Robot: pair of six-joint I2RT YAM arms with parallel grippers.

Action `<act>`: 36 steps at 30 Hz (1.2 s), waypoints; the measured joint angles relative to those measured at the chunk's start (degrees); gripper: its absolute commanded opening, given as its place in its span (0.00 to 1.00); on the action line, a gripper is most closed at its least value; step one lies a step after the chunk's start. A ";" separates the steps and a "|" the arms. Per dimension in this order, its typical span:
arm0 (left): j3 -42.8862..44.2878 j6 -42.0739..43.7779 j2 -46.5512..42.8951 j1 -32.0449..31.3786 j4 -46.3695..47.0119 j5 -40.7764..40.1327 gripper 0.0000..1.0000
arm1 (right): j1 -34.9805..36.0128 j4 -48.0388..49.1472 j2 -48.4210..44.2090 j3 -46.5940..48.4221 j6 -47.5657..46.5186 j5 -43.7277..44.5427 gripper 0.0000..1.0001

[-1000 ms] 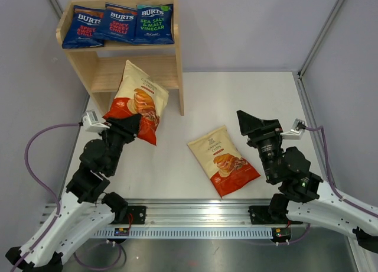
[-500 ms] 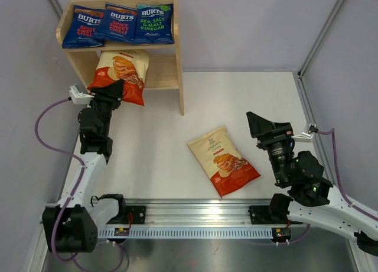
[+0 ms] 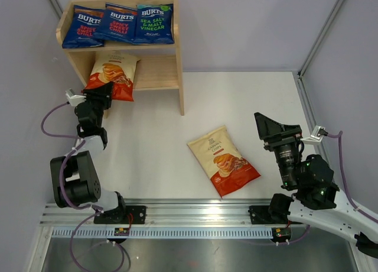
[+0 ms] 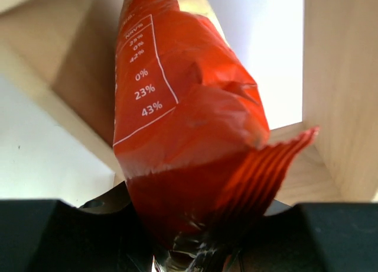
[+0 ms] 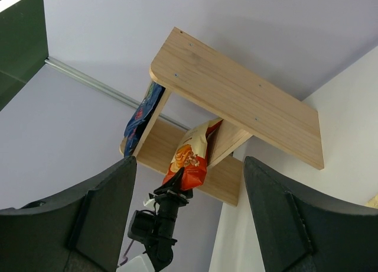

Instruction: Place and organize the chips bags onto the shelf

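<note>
My left gripper keeps pushing the bag's red-orange bottom in beside the shelf's side panel (image 3: 81, 65) and then lets go, because the held cream bag's top (image 3: 120, 58) is inside the shelf's lower level.
Three dark blue BURTS bags (image 3: 121, 23) lie side by side on top of the wooden shelf (image 3: 168, 77). My left gripper (image 3: 101, 91) is shut on the red-orange bottom of a cream chips bag (image 3: 114, 72), whose top is pushed into the shelf's lower tier. That bag fills the left wrist view (image 4: 183, 136) and shows in the right wrist view (image 5: 190, 156). A second cream bag (image 3: 223, 159) lies flat on the table in the middle. My right gripper (image 3: 269, 127) is open and empty, raised to the right of that bag.
Grey walls close the table at the back and both sides. The shelf stands at the back left corner. A metal rail (image 3: 195, 216) runs along the near edge between the arm bases.
My left arm has stretched towards the shelf and carried its cream bag from in front of the shelf into the lower tier. My right arm has drawn back to the right.
</note>
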 measured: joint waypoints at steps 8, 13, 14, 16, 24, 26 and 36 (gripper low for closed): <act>4.09 -3.65 6.91 3.72 1.86 4.44 0.22 | 0.00 -1.75 -1.62 -0.02 0.04 -0.42 0.81; 8.81 -3.85 9.18 4.13 -2.51 5.55 0.24 | 0.00 -1.88 -3.10 -0.07 0.04 -0.44 0.81; 9.66 -3.76 9.35 4.13 -3.82 5.57 0.26 | 0.00 -1.88 -3.39 -0.13 0.04 -0.44 0.81; 10.69 -3.50 9.44 4.11 -5.60 5.62 0.30 | 0.00 -1.88 -3.69 -0.17 0.04 -0.44 0.81; 10.80 -0.79 6.29 4.17 -12.11 4.33 0.69 | 0.00 -2.62 -3.63 -0.09 -0.98 -0.37 0.82; 10.49 0.33 4.35 4.22 -14.47 3.45 0.77 | 0.00 -5.25 -1.99 1.49 -1.81 -0.39 0.84; 10.47 5.68 -4.22 4.37 -27.91 -0.07 0.99 | -5.03 -27.67 29.68 28.59 -12.02 -11.47 0.91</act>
